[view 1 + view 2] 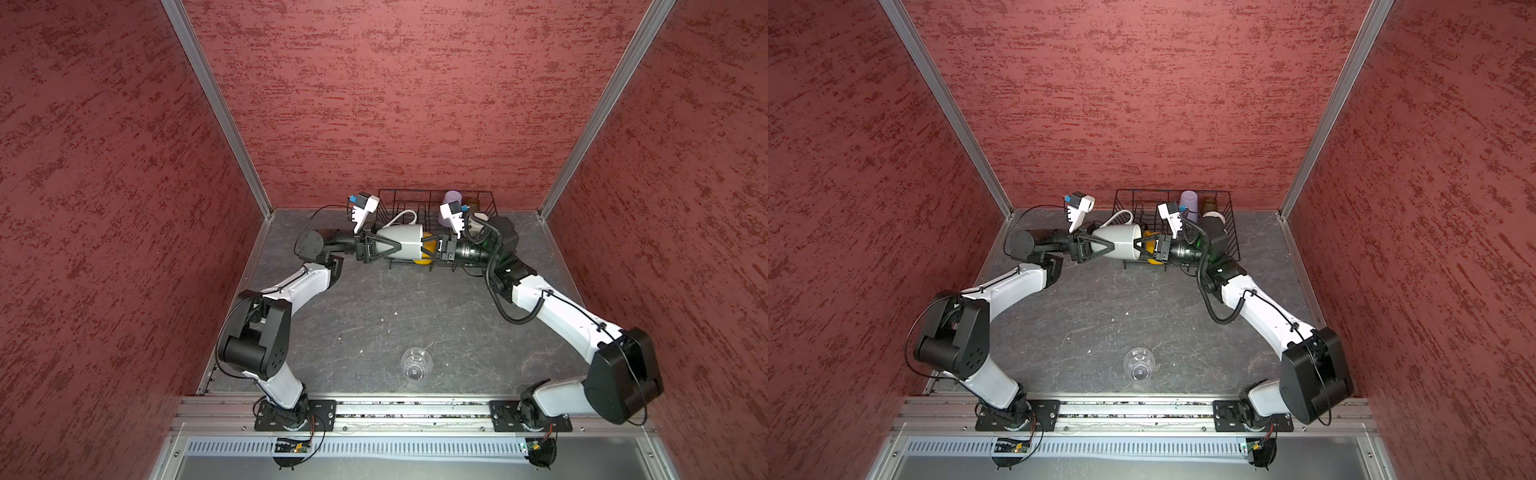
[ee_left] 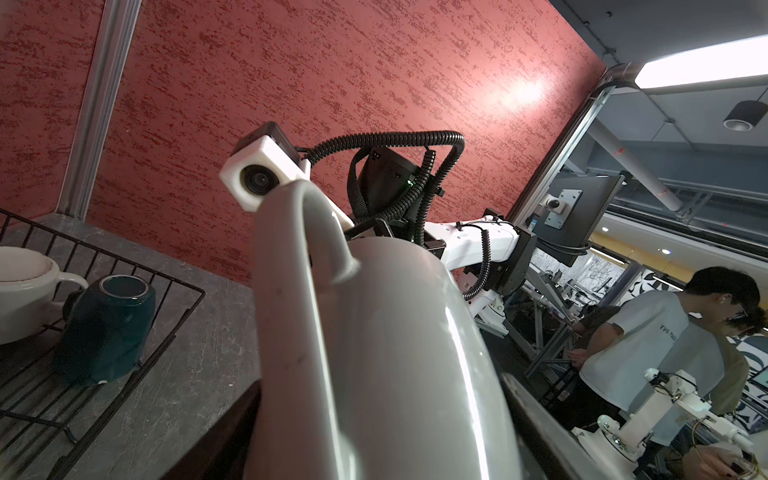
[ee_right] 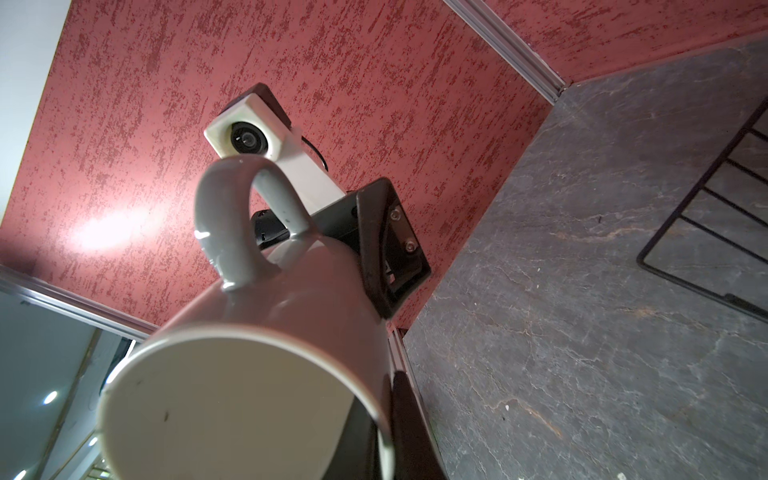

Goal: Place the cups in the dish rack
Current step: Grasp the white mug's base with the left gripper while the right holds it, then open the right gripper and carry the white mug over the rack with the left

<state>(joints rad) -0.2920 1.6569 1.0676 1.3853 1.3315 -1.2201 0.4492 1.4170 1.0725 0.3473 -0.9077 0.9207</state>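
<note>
Next, I open my right gripper, as it is pinching the grey mug's rim, and let my left gripper lower the mug into the rack's back corner.
A grey mug with a cream inside hangs on its side over the front left of the black wire dish rack. My left gripper is shut round its body, and dark fingers flank the mug in the left wrist view. My right gripper is shut on the mug's rim. A yellow mug, lilac tumbler, amber glass, teal mug and white mug are in the rack. A clear glass stands on the table.
The rack stands against the red back wall, with red side walls and aluminium posts close by. The grey stone tabletop lies between the arms. A metal rail runs along the front edge. A person stands outside the cell.
</note>
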